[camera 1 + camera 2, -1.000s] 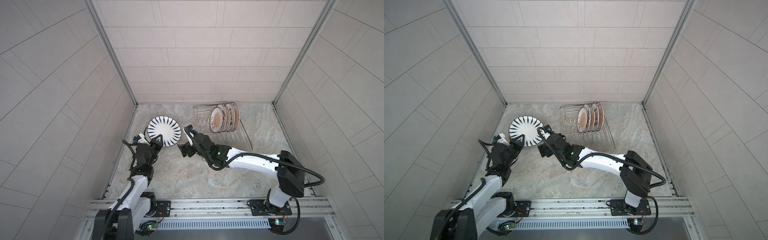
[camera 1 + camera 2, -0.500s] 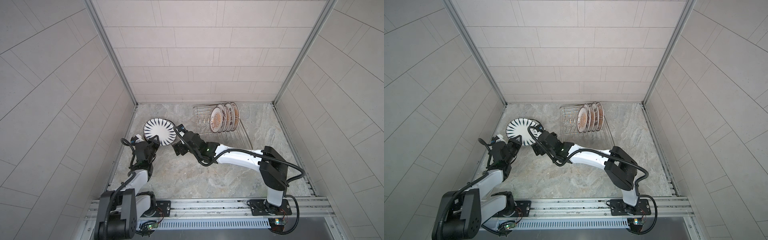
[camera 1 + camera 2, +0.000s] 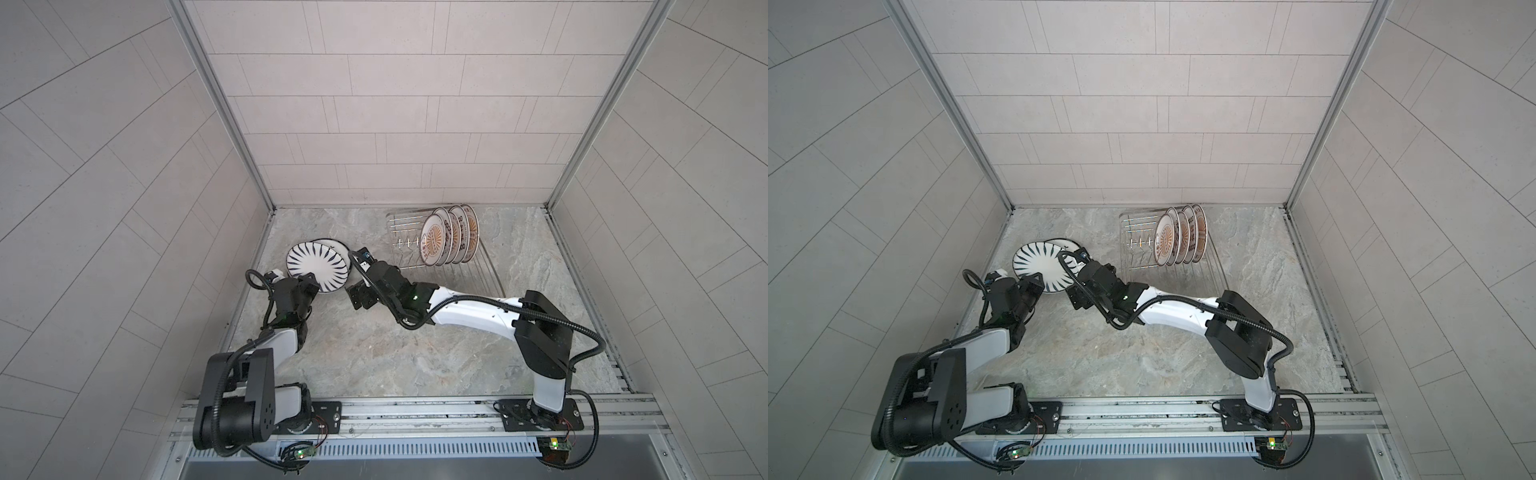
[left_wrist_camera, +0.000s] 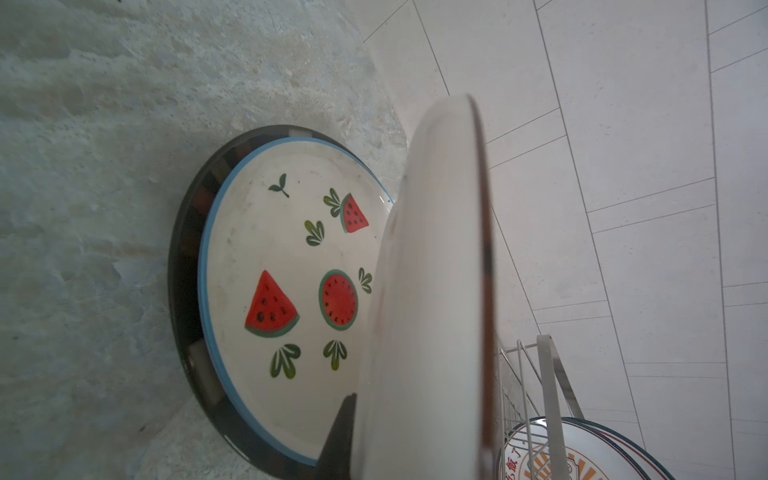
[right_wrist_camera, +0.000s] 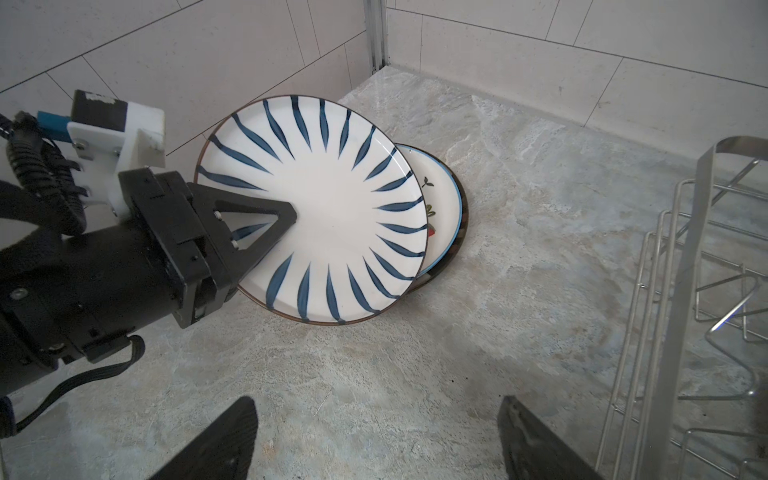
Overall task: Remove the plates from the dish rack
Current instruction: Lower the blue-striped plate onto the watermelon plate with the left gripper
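Note:
The striped plate's patterned side (image 3: 312, 260) faces up above the watermelon plate (image 4: 296, 296), so the left gripper keeps lowering the striped plate until it rests there, then lets go of it.
My left gripper (image 3: 309, 286) (image 5: 291, 218) is shut on the rim of a white plate with dark radial stripes (image 3: 318, 268) (image 3: 1040, 266) (image 5: 316, 216). It holds the plate tilted above the watermelon plate (image 4: 270, 249) (image 5: 442, 199), which lies flat near the back left wall. The striped plate's pale underside (image 4: 428, 291) runs up the middle of the left wrist view. My right gripper (image 3: 358, 296) (image 5: 376, 405) hovers open over bare floor just right of those plates. Several orange sunburst plates (image 3: 436, 243) (image 3: 1167, 243) stand upright in the wire dish rack (image 3: 399, 232) (image 5: 681, 291) at the back right.
A dark round rim (image 4: 183, 266) shows under the watermelon plate. Tiled walls close in the marble floor (image 3: 415, 353) on three sides, and the left wall is close behind the plates. The rack's left part holds only upright prongs (image 3: 1138, 243).
The striped plate has shifted slightly left and tipped flatter over the watermelon plate. The open right gripper moved left toward it, then held still.

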You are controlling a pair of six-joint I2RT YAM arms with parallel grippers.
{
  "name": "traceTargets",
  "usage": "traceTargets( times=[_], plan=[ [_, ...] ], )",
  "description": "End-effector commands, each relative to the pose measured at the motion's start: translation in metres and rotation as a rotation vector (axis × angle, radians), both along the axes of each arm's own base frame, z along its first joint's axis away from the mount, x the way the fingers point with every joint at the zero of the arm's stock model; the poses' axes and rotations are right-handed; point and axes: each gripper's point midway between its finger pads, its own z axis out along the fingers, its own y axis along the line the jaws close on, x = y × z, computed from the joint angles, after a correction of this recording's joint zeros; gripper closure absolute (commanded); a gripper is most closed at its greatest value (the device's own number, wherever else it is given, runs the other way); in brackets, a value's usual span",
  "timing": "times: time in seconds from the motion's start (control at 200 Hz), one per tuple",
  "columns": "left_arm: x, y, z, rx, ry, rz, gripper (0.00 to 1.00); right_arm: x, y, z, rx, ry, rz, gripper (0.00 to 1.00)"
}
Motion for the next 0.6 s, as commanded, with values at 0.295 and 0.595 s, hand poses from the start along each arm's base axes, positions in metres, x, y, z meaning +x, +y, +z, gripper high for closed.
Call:
traceTargets(
  times=[0.295, 0.595],
  plan=[
    [0.043, 0.011, 0.057, -0.029, -0.248, 0.004, 0.96, -0.001, -0.001, -0.011, -0.008, 0.012, 0.000, 0.09],
    [0.041, 0.014, 0.037, 0.005, -0.187, 0.006, 0.80, 0.002, -0.006, -0.014, -0.026, 0.023, -0.042, 0.10]
  ],
)
